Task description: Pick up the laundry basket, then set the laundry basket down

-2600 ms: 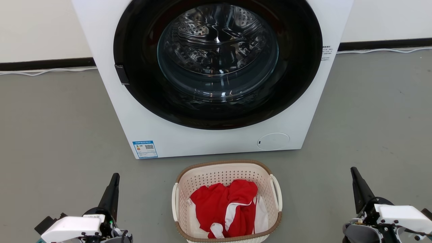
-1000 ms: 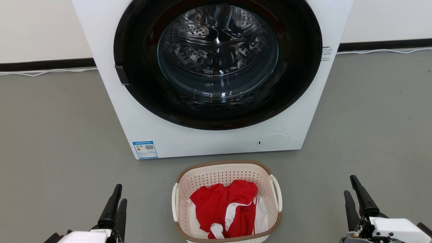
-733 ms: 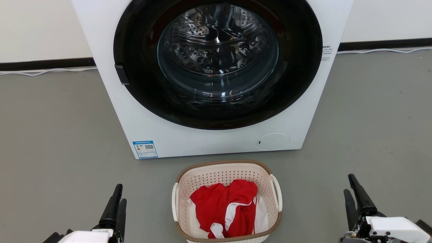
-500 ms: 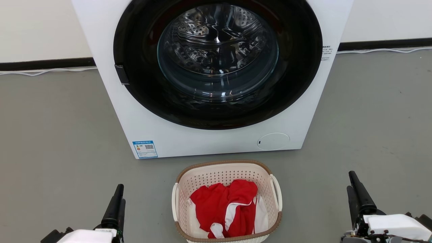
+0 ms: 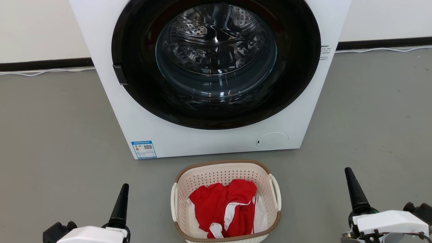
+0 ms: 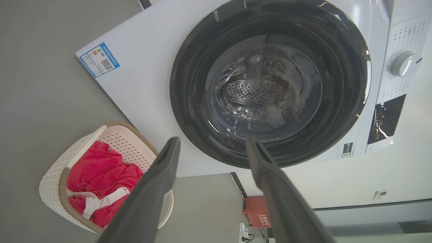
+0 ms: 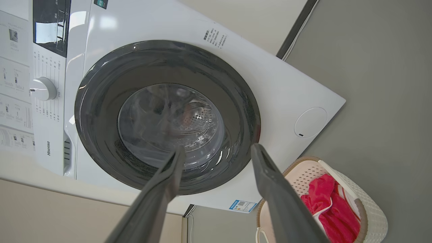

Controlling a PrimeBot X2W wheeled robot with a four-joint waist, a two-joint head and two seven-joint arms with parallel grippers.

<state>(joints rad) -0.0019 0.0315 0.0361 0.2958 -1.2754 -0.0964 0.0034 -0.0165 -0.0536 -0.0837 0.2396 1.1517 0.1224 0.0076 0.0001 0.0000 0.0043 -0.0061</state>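
Note:
I expect the red and white clothes (image 5: pixel 227 208) to stay piled up inside when I lift the laundry basket, because they lie slumped well below the brown rim (image 5: pixel 226 162).
The laundry basket (image 5: pixel 219 164), cream with a brown rim and white side handles, stands on the grey floor in front of the washing machine, with red and white clothes (image 5: pixel 229 206) inside. My left gripper (image 5: pixel 124 189) is well to its left and my right gripper (image 5: pixel 348 173) well to its right, both apart from it and pointing toward the machine. In the left wrist view the left gripper (image 6: pixel 213 141) is open and empty, with the basket (image 6: pixel 50 179) at lower left. The right gripper (image 7: pixel 218 148) is likewise open, with the basket (image 7: pixel 374 209) at lower right.
A white front-loading washing machine (image 5: pixel 135 118) with a shut round glass door (image 5: pixel 216 50) rises just behind the basket. A white cable (image 5: pixel 47 71) runs along the wall's dark skirting. Bare grey floor lies on both sides. A small orange box (image 6: pixel 258 211) sits by the wall.
Both wrists have rolled, so each gripper's two fingers now line up as one in the head view. The head view has shifted slightly. The basket has stayed put.

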